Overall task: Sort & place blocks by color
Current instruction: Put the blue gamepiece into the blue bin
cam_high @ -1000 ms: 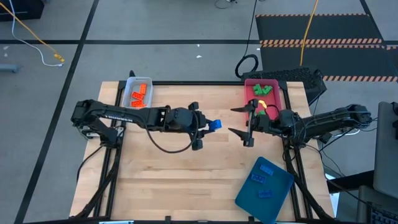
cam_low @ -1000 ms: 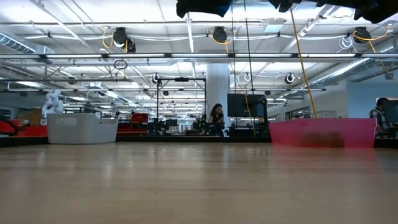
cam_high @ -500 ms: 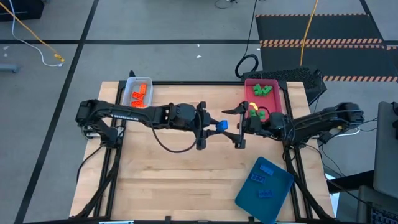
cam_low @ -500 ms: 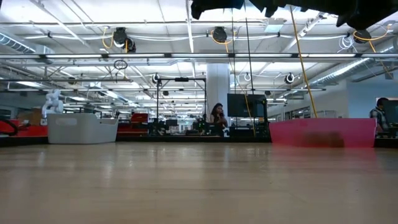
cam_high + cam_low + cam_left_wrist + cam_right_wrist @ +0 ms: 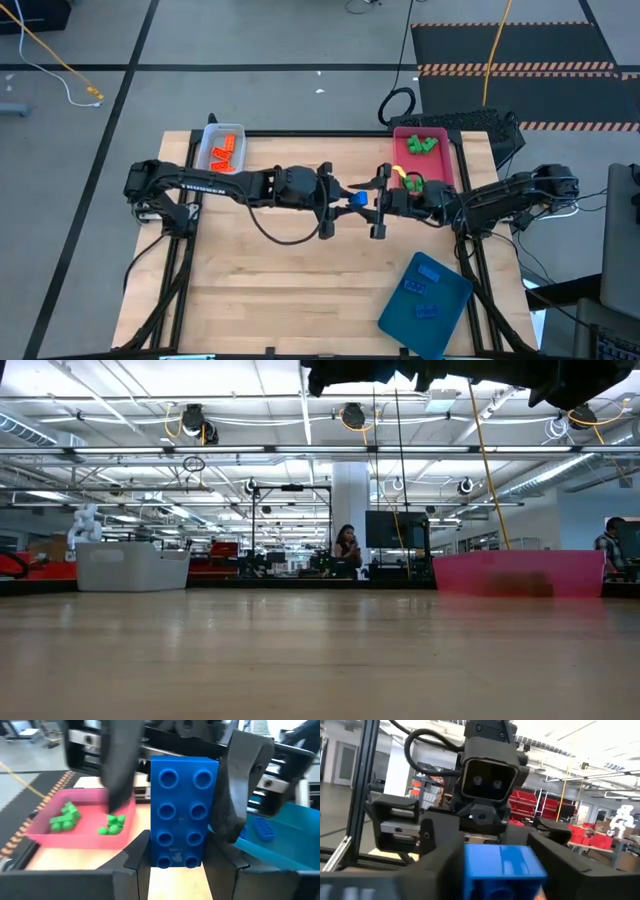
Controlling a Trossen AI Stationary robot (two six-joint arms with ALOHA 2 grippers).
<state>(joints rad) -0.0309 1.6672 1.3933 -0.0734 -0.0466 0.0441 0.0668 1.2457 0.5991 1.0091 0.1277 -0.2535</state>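
Note:
Next, my right gripper takes the blue block (image 5: 361, 198) by its loose end and brings it to the dark-teal tray (image 5: 427, 300), because the tray is on my right arm's side of the table.
My left gripper (image 5: 345, 198) is shut on a blue two-by-four studded block (image 5: 357, 199) above the table's middle. My right gripper (image 5: 378, 202) faces it, open, one finger on each side of the block's free end (image 5: 184, 775). In the right wrist view the block (image 5: 502, 865) fills the space between those fingers. Orange blocks (image 5: 224, 152) lie in the pale tray (image 5: 205, 150), green blocks (image 5: 422, 145) in the pink tray (image 5: 447, 160), and blue blocks (image 5: 420, 290) in the dark-teal tray (image 5: 455, 300). My left gripper pinches the blue block by its near short end (image 5: 175, 857) between both fingers, which press on the two long sides. The fingers are level and point toward the table's right, with the block standing upright across them. It is lifted clear of the table.
A tiny yellow piece (image 5: 402, 170) sits on my right gripper. Both grippers hang high above the bare wood (image 5: 320, 660) in the low view. A black cable (image 5: 275, 235) loops under the left arm. People show in the room beyond the table.
My left gripper has carried the blue block toward the table's right. My right gripper, open, has moved toward the table's left until its fingers stand on either side of the block's free end.

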